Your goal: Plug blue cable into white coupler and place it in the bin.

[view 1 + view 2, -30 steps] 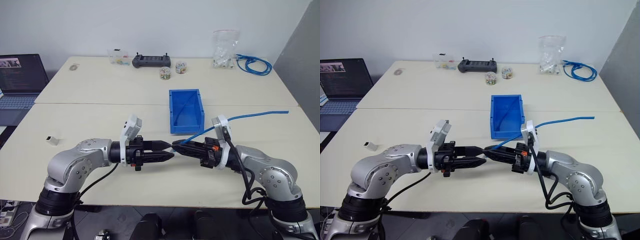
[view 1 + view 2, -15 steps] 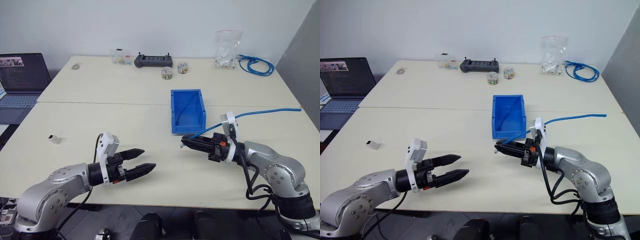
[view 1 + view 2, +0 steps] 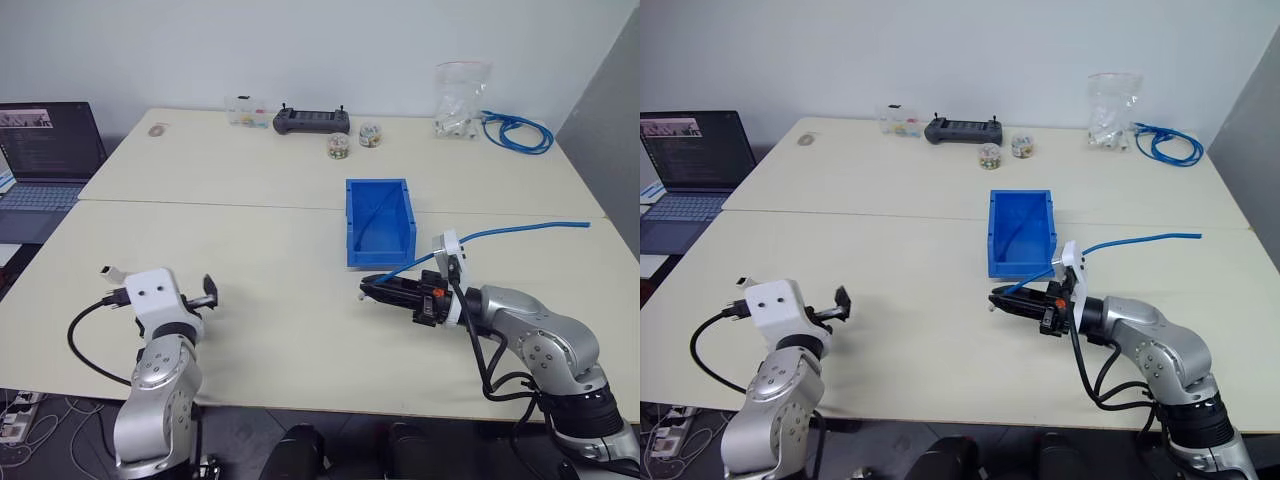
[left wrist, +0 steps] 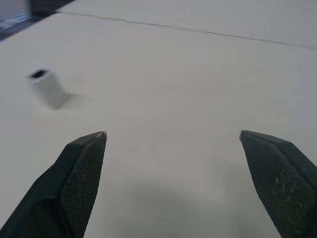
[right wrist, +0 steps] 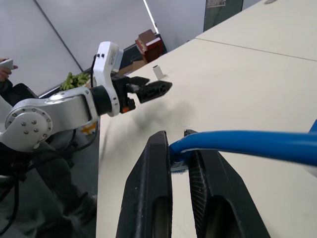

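Observation:
I am going to push the white coupler (image 3: 113,273) and the blue cable's plug together. The coupler has a dark opening in its end (image 4: 38,74), so it will stay on the plug.
The white coupler (image 4: 47,88) stands alone on the table near its left edge, also seen as a small block (image 3: 108,271). My left gripper (image 4: 171,139) is open wide, low over the table, with the coupler a short way ahead and off to one side and nothing between the fingers. At the right, my right gripper (image 3: 368,292) points left, shut on the plug end of the blue cable (image 3: 510,232). The cable trails off to the right over the table, and the fingers (image 5: 153,173) pinch it near its tip. The blue bin (image 3: 378,222) sits just beyond the right gripper.
A laptop (image 3: 40,150) is at the far left. Along the back of the table are a black controller (image 3: 312,120), small jars (image 3: 340,145), a plastic bag (image 3: 455,95) and a coiled blue cable bundle (image 3: 515,130). A seam (image 3: 200,204) joins two tabletops.
My left arm swung away from the right gripper to the left and down, its gripper opening and turning toward the coupler. The right gripper kept its hold on the cable and hardly moved.

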`<action>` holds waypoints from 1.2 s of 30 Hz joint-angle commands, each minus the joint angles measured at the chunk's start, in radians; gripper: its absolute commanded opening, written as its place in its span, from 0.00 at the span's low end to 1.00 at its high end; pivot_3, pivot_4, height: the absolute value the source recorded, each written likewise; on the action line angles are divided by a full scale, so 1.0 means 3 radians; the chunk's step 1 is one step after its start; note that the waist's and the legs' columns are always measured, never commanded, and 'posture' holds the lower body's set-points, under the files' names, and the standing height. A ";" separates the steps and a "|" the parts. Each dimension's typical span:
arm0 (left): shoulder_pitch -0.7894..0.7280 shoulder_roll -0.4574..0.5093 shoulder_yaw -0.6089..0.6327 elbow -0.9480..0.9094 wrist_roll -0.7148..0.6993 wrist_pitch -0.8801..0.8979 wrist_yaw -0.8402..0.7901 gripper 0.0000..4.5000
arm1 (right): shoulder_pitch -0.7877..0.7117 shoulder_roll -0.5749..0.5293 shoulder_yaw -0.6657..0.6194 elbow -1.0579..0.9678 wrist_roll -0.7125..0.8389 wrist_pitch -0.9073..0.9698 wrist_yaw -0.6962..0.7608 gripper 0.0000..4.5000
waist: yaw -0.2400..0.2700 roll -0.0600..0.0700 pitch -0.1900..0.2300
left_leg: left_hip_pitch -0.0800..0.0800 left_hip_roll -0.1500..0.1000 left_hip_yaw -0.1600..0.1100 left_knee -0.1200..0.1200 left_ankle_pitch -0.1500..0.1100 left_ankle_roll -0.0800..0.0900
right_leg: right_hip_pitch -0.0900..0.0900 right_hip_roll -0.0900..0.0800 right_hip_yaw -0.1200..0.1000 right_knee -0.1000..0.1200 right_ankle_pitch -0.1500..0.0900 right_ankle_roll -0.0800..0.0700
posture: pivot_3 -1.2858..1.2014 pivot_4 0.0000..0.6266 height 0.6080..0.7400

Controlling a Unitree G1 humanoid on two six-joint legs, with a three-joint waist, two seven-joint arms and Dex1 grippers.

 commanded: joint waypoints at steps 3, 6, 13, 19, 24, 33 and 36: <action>-0.0514 -0.0323 0.0541 0.0224 0.0089 0.0119 0.0726 1.00 | -0.0089 -0.0009 -0.0024 -0.0010 -0.0028 -0.0071 0.0071 0.04 | 0.0006 -0.0010 0.0001 | 0.0000 -0.0001 0.0001 0.0000 0.0002 -0.0005 | 0.0001 0.0000 -0.0001 0.0000 0.0001 0.0002 | 0.52 0.24 1.00; -0.0755 -0.0236 0.0695 0.0482 0.0136 0.0170 0.0861 1.00 | -0.0096 0.0000 -0.0011 -0.0020 -0.0037 -0.0074 0.0075 0.04 | 0.0006 -0.0024 0.0009 | 0.0000 -0.0001 0.0001 0.0000 0.0008 -0.0015 | 0.0001 0.0000 -0.0001 0.0002 0.0001 0.0001 | 0.52 0.24 1.00; -0.1246 0.0201 0.1027 0.1216 0.0105 0.0189 0.0929 1.00 | -0.0090 0.0037 0.0003 -0.0052 -0.0060 -0.0077 0.0055 0.04 | 0.0004 -0.0036 0.0014 | 0.0001 -0.0001 0.0001 0.0001 0.0008 -0.0017 | 0.0000 0.0000 -0.0001 0.0003 0.0004 0.0000 | 0.52 0.24 1.00; -0.1544 0.0414 0.1091 0.1824 0.0049 0.0092 0.0881 1.00 | -0.0078 0.0067 0.0014 -0.0080 -0.0068 -0.0070 0.0047 0.04 | 0.0005 -0.0038 0.0014 | 0.0001 -0.0003 0.0001 0.0002 0.0009 -0.0019 | 0.0000 0.0000 -0.0001 0.0003 0.0010 -0.0007 | 0.52 0.24 1.00; -0.1760 0.0539 0.1023 0.2249 0.0019 0.0024 0.0773 1.00 | -0.0081 0.0076 0.0010 -0.0102 -0.0072 -0.0054 0.0052 0.04 | 0.0004 -0.0041 0.0015 | 0.0001 -0.0003 -0.0001 0.0001 0.0012 -0.0024 | -0.0001 0.0000 -0.0001 0.0005 0.0012 -0.0008 | 0.52 0.24 1.00; -0.2087 0.0795 0.1080 0.2929 -0.0018 -0.0470 0.0852 1.00 | -0.0058 0.0076 -0.0008 -0.0154 -0.0056 -0.0025 0.0019 0.04 | -0.0003 -0.0042 0.0014 | 0.0000 -0.0002 -0.0002 0.0001 0.0016 -0.0032 | -0.0004 0.0000 -0.0001 0.0009 0.0013 -0.0009 | 0.52 0.24 1.00; -0.2197 0.0909 0.1072 0.3189 -0.0027 -0.0620 0.0848 1.00 | -0.0055 0.0090 -0.0005 -0.0165 -0.0050 -0.0019 0.0000 0.04 | -0.0004 -0.0043 0.0014 | 0.0001 -0.0002 -0.0001 0.0001 0.0016 -0.0032 | -0.0004 -0.0001 -0.0001 0.0009 0.0014 -0.0009 | 0.52 0.24 1.00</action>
